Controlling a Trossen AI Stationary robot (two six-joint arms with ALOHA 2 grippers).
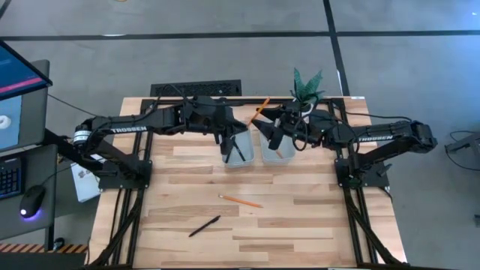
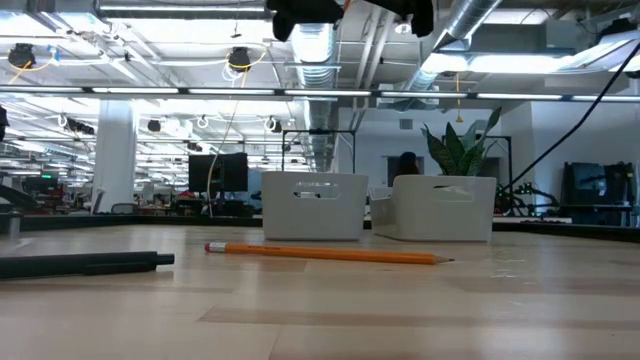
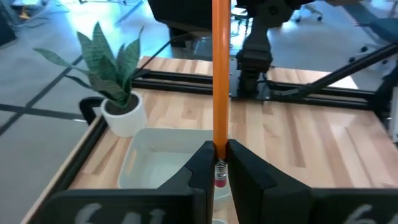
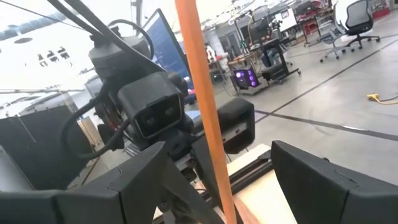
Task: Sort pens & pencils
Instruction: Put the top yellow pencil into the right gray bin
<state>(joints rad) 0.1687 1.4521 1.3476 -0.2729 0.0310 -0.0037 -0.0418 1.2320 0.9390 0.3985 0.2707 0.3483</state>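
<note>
The robot's left gripper is holding the pencil whose tray (image 1: 279,154) is beside the right gripper, so next the right gripper closes on the pencil's body (image 1: 260,110) before the left gripper opens.
An orange pencil (image 3: 221,74) stands above the two white trays (image 1: 238,152) (image 1: 278,148), with my left gripper (image 3: 220,163) shut on it. In the high view the pencil (image 1: 260,109) shows short, tipped toward the far edge. My right gripper (image 4: 217,180) is open, with one finger on each side of the pencil's shaft (image 4: 198,93) and apart from it. A second pencil (image 1: 240,201) and a black pen (image 1: 204,226) lie flat on the table's near half. My left gripper pinches the pencil between its two fingers just above the metal ferrule and eraser (image 3: 220,149), at the pencil's lower end. The fingers lie across the pencil. The pencil rises steeply from the hold, lifted clear over the right tray (image 3: 155,162).
A potted plant (image 1: 307,86) stands at the far edge behind the right tray. A dark vent grille (image 1: 196,89) lies beyond the table's far edge. Bare wood lies around the loose pencil (image 2: 330,254) and pen (image 2: 85,263) in the near half.
</note>
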